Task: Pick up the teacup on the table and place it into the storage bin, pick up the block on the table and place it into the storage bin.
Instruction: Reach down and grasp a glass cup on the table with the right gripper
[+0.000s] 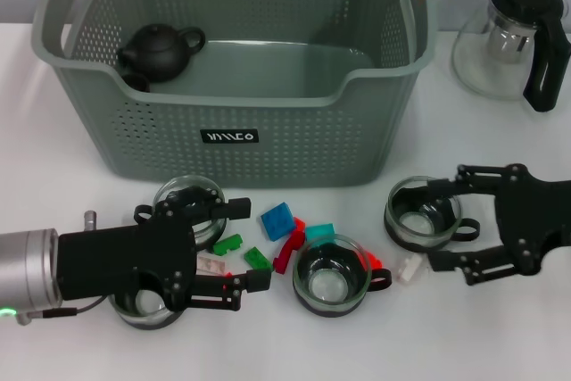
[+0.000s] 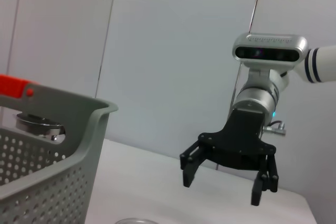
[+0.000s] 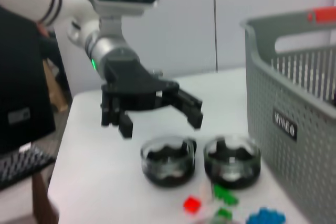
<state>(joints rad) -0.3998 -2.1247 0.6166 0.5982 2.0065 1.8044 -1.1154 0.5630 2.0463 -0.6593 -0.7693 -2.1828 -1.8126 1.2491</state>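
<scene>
I should pull back, tip the fingers down and grab the teacup at its handle side (image 1: pixel 457 227), as my right gripper points level above the teacup (image 1: pixel 417 217) nearest the pitcher.
The grey-green storage bin (image 1: pixel 268 122) stands at the back with a black teapot (image 1: pixel 159 49) inside. Several glass teacups sit in front of it: one (image 1: pixel 189 198) near the bin, one (image 1: pixel 143 305) under my left arm, one (image 1: pixel 332 276) in the middle, one (image 1: pixel 423 213) at the right. Loose blocks lie between them, among them blue (image 1: pixel 277 219), red (image 1: pixel 290 249) and green (image 1: pixel 229 244). My left gripper (image 1: pixel 248 244) hangs open above the green block. My right gripper (image 1: pixel 426 225) is open, with its fingers still in the air above the table. The left wrist view shows the right gripper (image 2: pixel 223 187) open, and the right wrist view shows the left gripper (image 3: pixel 160 124) open.
A glass pitcher with a black handle (image 1: pixel 513 37) stands at the back right beside the bin. A small white block (image 1: pixel 409 269) lies near the right gripper. The bin's wall (image 3: pixel 294 108) rises close behind two teacups (image 3: pixel 168 161) (image 3: pixel 232 161).
</scene>
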